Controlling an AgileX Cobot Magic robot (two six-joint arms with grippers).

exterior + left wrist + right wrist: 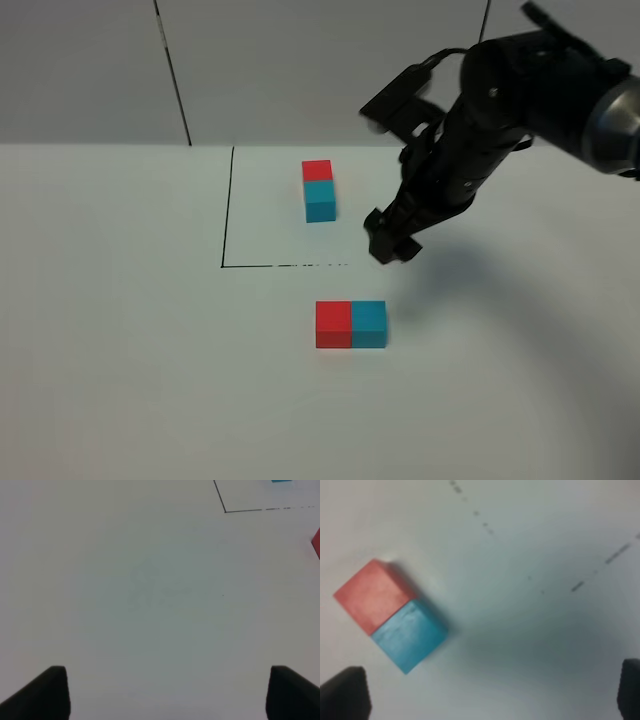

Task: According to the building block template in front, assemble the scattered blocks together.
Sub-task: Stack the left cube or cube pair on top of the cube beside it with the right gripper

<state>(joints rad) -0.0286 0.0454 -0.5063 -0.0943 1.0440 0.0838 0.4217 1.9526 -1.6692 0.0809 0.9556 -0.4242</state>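
My right gripper is about to grip the red and cyan cubes [334, 325], which lie crosswise to the template. It should take hold of the pair [351, 325] and turn it so that the cyan cube is at the front.
The building block template [319, 190], a red cube joined to a cyan cube, stands inside the black drawn outline [227, 210]. The scattered blocks lie in front of the outline, the red cube [333, 324] touching the cyan cube [368, 324] side by side. Both show in the right wrist view, red [372, 600] and cyan [410, 637]. My right gripper [390, 245] hangs open and empty above the table, behind and to the right of the pair. My left gripper [165, 692] is open and empty over bare table; it is out of the exterior high view.
The white table [120, 350] fills the scene, with a grey wall behind. The outline's corner [225, 511] and a sliver of the red cube [316, 542] show in the left wrist view. Faint dashes [577, 585] of the outline show in the right wrist view.
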